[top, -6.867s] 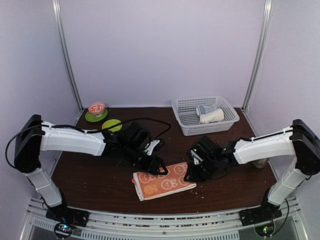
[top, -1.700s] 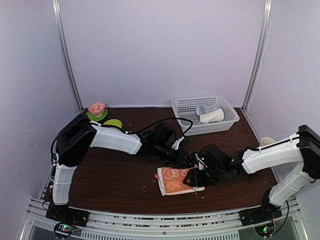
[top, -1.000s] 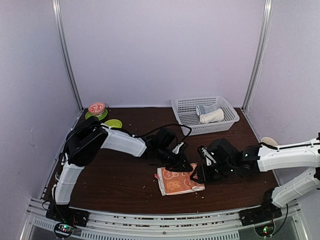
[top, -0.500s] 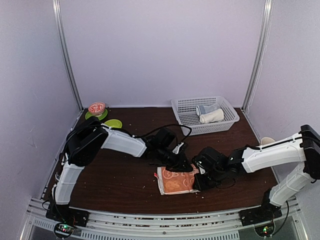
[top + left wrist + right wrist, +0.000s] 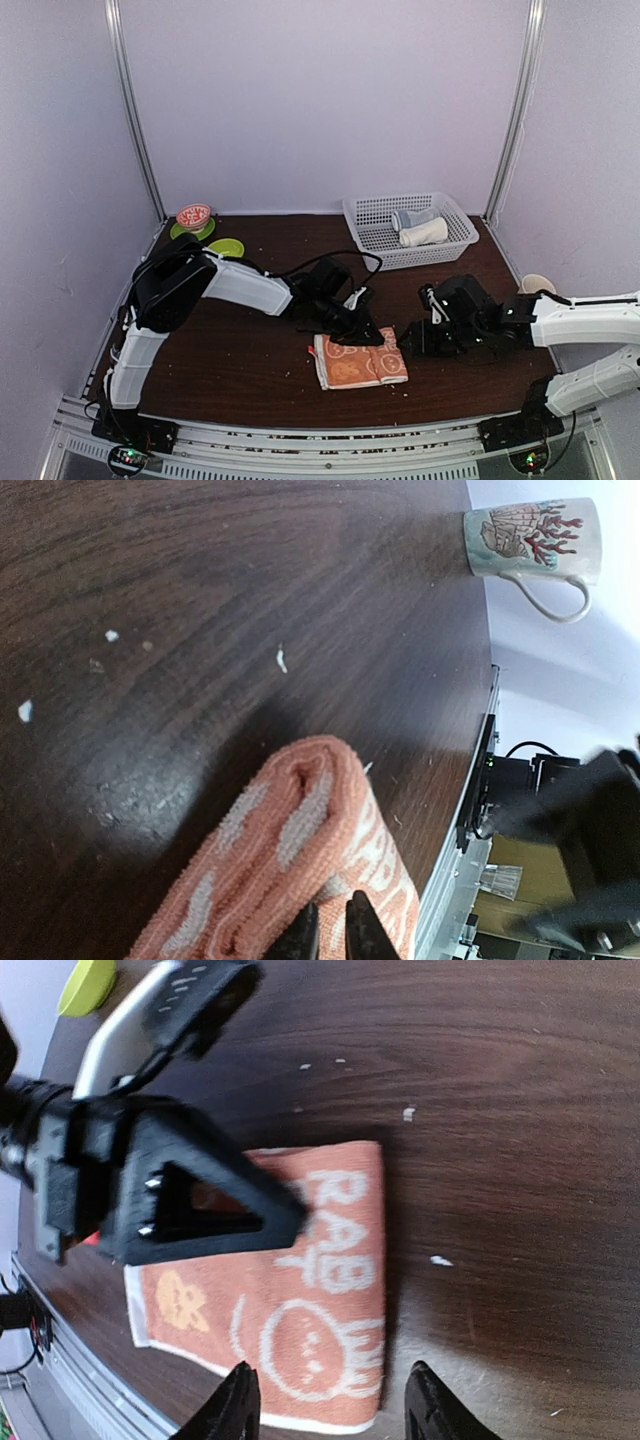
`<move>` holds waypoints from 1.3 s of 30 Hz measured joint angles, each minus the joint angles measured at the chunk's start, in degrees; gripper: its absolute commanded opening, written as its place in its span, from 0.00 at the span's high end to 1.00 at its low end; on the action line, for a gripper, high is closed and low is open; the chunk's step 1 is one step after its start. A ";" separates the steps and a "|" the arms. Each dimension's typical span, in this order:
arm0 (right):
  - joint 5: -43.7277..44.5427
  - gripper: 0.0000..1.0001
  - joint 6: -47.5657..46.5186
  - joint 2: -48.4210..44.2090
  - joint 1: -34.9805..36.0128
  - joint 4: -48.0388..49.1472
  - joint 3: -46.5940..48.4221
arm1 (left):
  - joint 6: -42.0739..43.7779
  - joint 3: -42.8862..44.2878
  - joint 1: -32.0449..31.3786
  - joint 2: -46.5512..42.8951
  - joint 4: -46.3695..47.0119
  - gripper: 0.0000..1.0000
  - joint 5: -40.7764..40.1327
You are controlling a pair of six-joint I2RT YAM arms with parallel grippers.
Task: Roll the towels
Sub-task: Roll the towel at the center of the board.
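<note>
My left gripper is lying across the towel's lettered fold (image 5: 389, 343) and blocks the roll. It should pull back while my right gripper pinches the folded edge (image 5: 402, 367) and rolls it.
The orange-red towel (image 5: 360, 363) with white circle patterns lies folded flat near the table's front middle. It also shows in the left wrist view (image 5: 300, 880) and the right wrist view (image 5: 300, 1300). My left gripper (image 5: 361, 331) sits at the towel's far edge with its jaws nearly closed on the cloth fold (image 5: 330, 932). My right gripper (image 5: 413, 341) is open and empty just right of the towel, its fingers spread over the towel's right edge (image 5: 333, 1405). The cream-white towel (image 5: 423, 233) lies rolled in the basket.
A white basket (image 5: 405, 258) stands at the back right and also holds a pale grey-blue bundle (image 5: 410, 217). A patterned mug (image 5: 535, 284) lies at the right edge and shows in the left wrist view (image 5: 530, 540). Green plates (image 5: 225, 247) and a red bowl (image 5: 193, 216) sit at the back left.
My right gripper has pulled back to the right, off the orange towel's right edge, and is open. The towel lies narrower. My left gripper has moved right and down to the far edge.
</note>
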 measured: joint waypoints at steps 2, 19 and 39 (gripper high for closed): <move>-0.63 0.49 1.88 0.26 -1.62 2.19 -2.86 | 0.00 -0.31 0.00 0.00 0.39 0.88 0.02; -10.86 0.59 10.10 13.97 -2.84 23.93 -7.48 | 0.48 -1.79 0.00 -0.87 1.03 0.88 -0.09; -0.66 1.00 -0.85 15.06 -2.95 -5.27 7.17 | 3.26 -5.92 0.04 -8.57 -3.96 0.81 -1.55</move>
